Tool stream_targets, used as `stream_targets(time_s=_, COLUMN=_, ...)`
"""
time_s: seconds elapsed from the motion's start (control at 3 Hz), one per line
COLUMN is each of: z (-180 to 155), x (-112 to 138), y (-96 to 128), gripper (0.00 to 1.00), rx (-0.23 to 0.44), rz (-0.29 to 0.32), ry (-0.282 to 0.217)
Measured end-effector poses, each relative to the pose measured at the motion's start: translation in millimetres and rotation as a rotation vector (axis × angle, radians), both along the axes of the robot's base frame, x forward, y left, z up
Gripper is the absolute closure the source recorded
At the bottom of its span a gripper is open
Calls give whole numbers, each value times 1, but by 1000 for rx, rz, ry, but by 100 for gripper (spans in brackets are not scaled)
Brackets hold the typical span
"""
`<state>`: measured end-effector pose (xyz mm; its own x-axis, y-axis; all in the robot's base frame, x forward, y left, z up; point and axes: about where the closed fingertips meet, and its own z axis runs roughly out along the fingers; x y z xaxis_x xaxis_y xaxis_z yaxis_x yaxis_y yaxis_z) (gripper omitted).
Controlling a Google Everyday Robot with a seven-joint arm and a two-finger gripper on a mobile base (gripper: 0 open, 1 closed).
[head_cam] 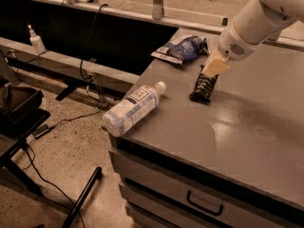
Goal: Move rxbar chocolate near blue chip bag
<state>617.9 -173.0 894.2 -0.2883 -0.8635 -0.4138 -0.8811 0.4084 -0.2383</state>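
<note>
The held rxbar chocolate (pixel 202 86) has open table top between it and the blue chip bag (pixel 180 49), so my gripper keeps moving it across until it is next to the bag.
The rxbar chocolate (pixel 203 87) is a small black wrapper bar on the grey table top (pixel 247 137), its far end under my fingers. My gripper (pixel 214 67), with tan fingers on a white arm, reaches down from the upper right and is shut on the bar's far end. The bar's near end touches or nearly touches the table. The blue chip bag (pixel 183 49) lies wrinkled at the table's far left edge, a short way beyond and left of the bar. The two are apart.
A clear plastic water bottle (pixel 133 108) lies on its side at the table's left edge, cap toward the bar. Drawers with a handle (pixel 204 203) are below the table front. Cables and a dark stand sit on the floor at left.
</note>
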Motion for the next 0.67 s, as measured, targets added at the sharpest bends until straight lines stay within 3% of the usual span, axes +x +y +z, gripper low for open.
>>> stream_targets(time_s=0.67, z=27, x=38, y=-16, gripper=100, rx=-4, rz=-32, ry=-107)
